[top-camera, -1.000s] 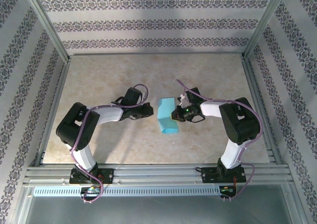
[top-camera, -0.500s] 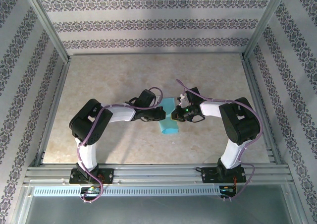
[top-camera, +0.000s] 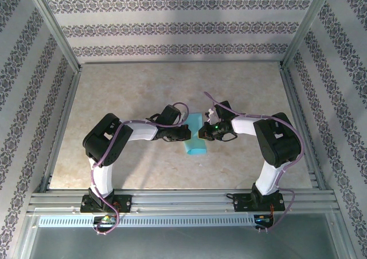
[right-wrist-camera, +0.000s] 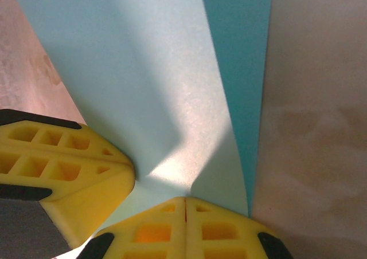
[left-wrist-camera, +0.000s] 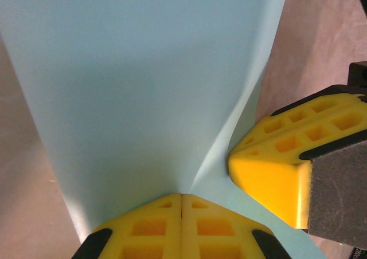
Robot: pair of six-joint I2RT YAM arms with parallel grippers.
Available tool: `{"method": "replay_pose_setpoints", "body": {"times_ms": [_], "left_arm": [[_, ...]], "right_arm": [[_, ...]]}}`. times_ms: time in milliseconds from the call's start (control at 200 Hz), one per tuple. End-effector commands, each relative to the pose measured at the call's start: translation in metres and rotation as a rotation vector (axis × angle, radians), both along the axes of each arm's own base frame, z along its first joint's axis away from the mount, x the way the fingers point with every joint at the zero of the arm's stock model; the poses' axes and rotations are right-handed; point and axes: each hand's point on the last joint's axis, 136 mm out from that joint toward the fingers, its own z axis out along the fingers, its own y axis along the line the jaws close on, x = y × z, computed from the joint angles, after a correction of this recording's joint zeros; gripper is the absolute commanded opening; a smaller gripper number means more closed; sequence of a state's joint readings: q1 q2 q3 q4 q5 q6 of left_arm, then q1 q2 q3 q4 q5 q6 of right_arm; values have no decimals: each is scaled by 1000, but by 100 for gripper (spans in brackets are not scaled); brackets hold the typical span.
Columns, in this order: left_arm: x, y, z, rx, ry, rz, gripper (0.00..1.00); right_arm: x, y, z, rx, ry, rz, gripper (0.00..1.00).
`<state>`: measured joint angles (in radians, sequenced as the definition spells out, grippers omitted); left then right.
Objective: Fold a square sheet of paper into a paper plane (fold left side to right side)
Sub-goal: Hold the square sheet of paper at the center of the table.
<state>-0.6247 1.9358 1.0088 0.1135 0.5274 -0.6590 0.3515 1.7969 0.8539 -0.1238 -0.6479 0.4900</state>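
Note:
The paper's upper layer (right-wrist-camera: 215,90) is bulging up off the darker layer, so I should press the paper's middle (top-camera: 196,127) flat with my right gripper before my left gripper creases the fold.
The square sheet of paper (top-camera: 194,144) lies folded into a narrow turquoise strip at the table's middle, one layer over another. My left gripper (top-camera: 188,134) comes from the left and my right gripper (top-camera: 201,134) from the right, their tips almost meeting over the paper. In the left wrist view the left gripper (left-wrist-camera: 182,195) is shut, its tips on the paper (left-wrist-camera: 143,81) where a raised edge starts; the right fingers (left-wrist-camera: 275,173) rest beside it. In the right wrist view the right gripper (right-wrist-camera: 184,199) is shut at the upper layer (right-wrist-camera: 143,70), which seems pinched there. A darker layer (right-wrist-camera: 241,47) shows beneath.
Metal rails (top-camera: 183,200) run along the near edge, and aluminium posts with patterned walls close in the other sides. Bare beige tabletop (top-camera: 172,87) lies around the paper.
My left arm has swung right from beside the paper until its shut tips sit on the sheet next to the right gripper. The right gripper and paper have hardly moved.

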Motion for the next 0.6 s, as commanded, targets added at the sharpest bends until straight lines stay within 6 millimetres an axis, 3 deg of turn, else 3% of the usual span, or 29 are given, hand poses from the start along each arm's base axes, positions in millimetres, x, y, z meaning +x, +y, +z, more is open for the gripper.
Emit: {"method": "replay_pose_setpoints", "body": {"times_ms": [0,320,595], "left_arm": [[-5,6,-17,46,47,8,0],[-6,6,-20,53,60,6,0],[-6,6,-20,53,60,5,0]], "right_arm": [[-14,-10,-17,-79,68,-8,0],[12,11,44,57,-62,-13,0],[34,29,47,117,-90,-12,0]]}}
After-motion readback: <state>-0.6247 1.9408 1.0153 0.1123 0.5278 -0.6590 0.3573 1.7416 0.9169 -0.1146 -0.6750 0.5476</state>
